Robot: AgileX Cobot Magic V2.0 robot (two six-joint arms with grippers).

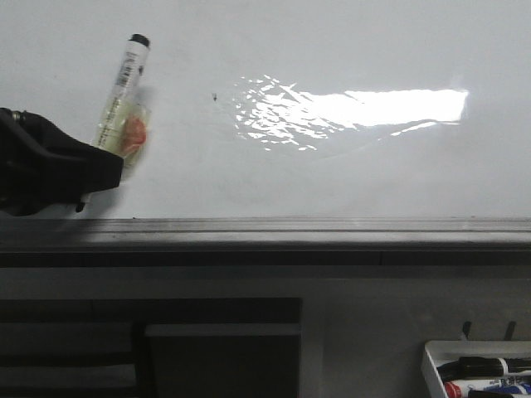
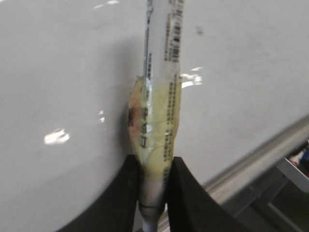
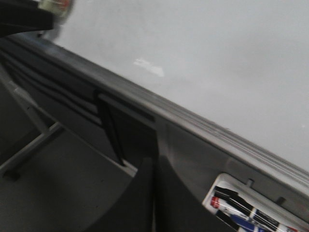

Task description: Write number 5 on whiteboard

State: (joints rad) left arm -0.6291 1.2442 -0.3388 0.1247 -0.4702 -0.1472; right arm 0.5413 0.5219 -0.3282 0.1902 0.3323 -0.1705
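The marker is held by its writing end (image 1: 84, 201) in my left gripper, so my right gripper needs to grip the marker's upper body (image 1: 129, 75) before writing the number 5.
The whiteboard (image 1: 332, 166) is a large glossy white panel with a bright glare patch and a grey metal strip along its near edge. No number 5 shows on it; only a tiny dark speck (image 1: 215, 97). My left gripper (image 1: 99, 166) is at the board's left and shut on a marker (image 1: 124, 95) wrapped in yellowish tape, black back end pointing up and away. In the left wrist view the fingers (image 2: 123, 193) clamp the marker (image 2: 159, 96) over the board (image 2: 58, 72). My right gripper (image 3: 153, 193) is shut and empty, below the board's edge (image 3: 193, 121).
A small white tray (image 1: 436, 365) of markers hangs below the board at the lower right; it also shows in the right wrist view (image 3: 217, 186). A dark frame and panel (image 1: 224, 356) sit under the board's metal strip (image 1: 265, 228).
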